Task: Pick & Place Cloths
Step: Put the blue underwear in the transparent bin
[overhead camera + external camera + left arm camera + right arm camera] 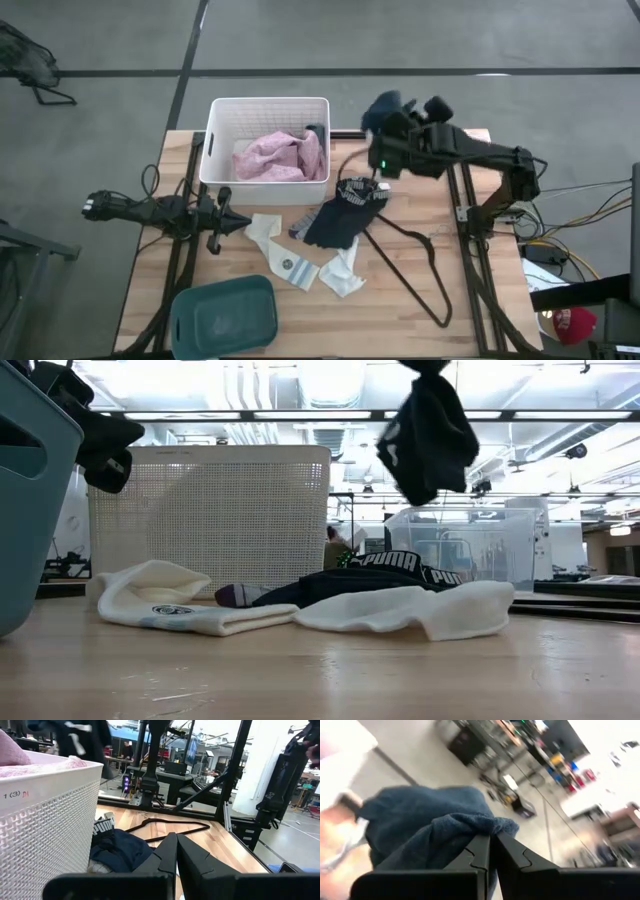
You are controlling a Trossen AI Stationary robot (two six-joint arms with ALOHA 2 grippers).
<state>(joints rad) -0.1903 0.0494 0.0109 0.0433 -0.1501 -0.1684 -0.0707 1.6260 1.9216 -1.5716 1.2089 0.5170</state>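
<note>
The dark blue cloth (430,445) is hanging higher than the clear bin's rim (500,515), so the robot's right gripper should keep going over the bin and let go of the cloth inside.
A white basket (215,150) at the table's far side holds a pink garment (280,157). Just right of the basket's far right corner, my right gripper (492,837) is shut on a dark blue cloth (383,107), which hangs high over the table (428,430). White socks (293,265), a dark navy garment (335,222) and a logo waistband (400,565) lie flat mid-table. My left gripper (238,222) rests shut and level at the left, just near of the basket, touching nothing. My right gripper pinches a bunched fold (485,824) of the dark blue cloth between its two fingers. The fingers come from the table's right, slanting a little downward. The cloth hangs slack below the fingers, lifted clear of the table and the basket.
A thin black wire hanger (415,262) lies right of the cloth pile. A teal bin (225,315) stands at the near left corner. Bare wood shows along the near edge and at the right.
</note>
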